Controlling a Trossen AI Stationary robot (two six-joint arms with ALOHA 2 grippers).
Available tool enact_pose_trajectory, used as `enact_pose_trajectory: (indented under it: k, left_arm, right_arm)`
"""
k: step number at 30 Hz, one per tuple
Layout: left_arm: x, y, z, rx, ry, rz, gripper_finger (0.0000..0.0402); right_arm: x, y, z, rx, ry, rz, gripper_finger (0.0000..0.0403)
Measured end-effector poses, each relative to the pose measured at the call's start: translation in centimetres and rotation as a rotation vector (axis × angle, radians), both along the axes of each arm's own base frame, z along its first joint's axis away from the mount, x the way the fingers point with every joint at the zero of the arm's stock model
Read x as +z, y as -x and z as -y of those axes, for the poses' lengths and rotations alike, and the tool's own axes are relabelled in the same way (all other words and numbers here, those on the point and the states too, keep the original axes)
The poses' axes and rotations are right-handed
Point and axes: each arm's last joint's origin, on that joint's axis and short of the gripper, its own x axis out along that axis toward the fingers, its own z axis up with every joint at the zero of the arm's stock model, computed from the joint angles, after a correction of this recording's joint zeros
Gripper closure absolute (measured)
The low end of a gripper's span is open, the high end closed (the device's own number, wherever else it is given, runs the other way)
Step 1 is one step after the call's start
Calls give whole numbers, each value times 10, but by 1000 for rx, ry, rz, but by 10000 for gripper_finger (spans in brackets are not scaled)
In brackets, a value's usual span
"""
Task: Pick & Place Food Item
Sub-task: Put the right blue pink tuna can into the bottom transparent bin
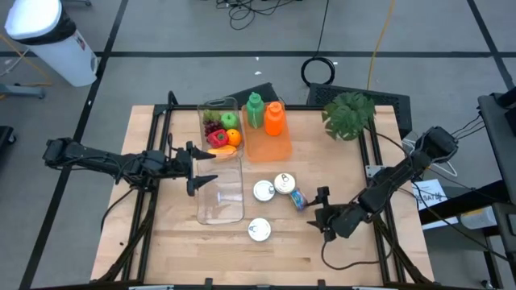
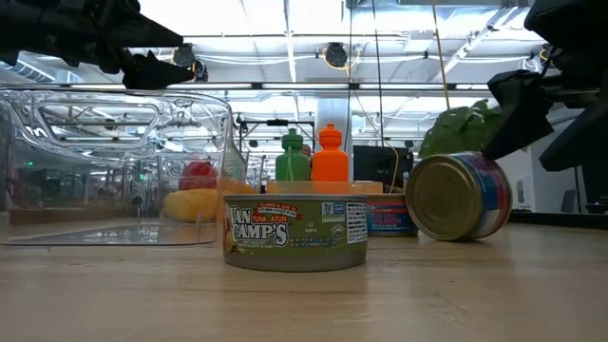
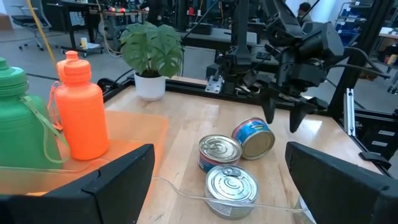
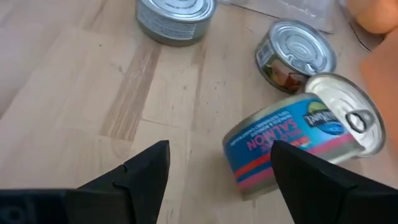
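The salmon can (image 1: 299,199) is on its side by my right gripper, away from the empty clear bin (image 1: 220,200). I should therefore pass the can to my left gripper.
A blue and pink salmon can (image 1: 298,199) (image 4: 298,143) lies on its side on the table, next to two upright cans (image 1: 264,191) (image 1: 284,184). A third upright can (image 1: 259,229) (image 2: 295,233) stands nearer the near edge. My right gripper (image 1: 321,211) (image 4: 217,180) is open, just right of the salmon can and low over the table, touching nothing. My left gripper (image 1: 203,167) (image 3: 217,180) is open and hovers over the far end of an empty clear bin (image 1: 219,193).
A second clear bin (image 1: 219,129) holds fruit. An orange tray (image 1: 270,145) carries a green bottle (image 1: 255,111) and an orange bottle (image 1: 275,118). A potted plant (image 1: 348,113) stands at the far right. Bare wood lies along the near edge.
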Motion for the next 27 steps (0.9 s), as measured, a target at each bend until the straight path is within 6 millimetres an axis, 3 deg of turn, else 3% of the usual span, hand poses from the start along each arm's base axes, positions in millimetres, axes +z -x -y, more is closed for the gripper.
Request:
enact_pose_trajectory:
  k: [11,22,27]
  left_arm:
    - [0,0,0,0,-1,0,20]
    - [0,0,0,0,1,1,34]
    - [0,0,0,0,-3,1,34]
  right_arm:
    - [1,10,13,-272,-36,12,140]
    - [7,10,14,-203,33,29,140]
    - [12,10,21,-249,51,61,140]
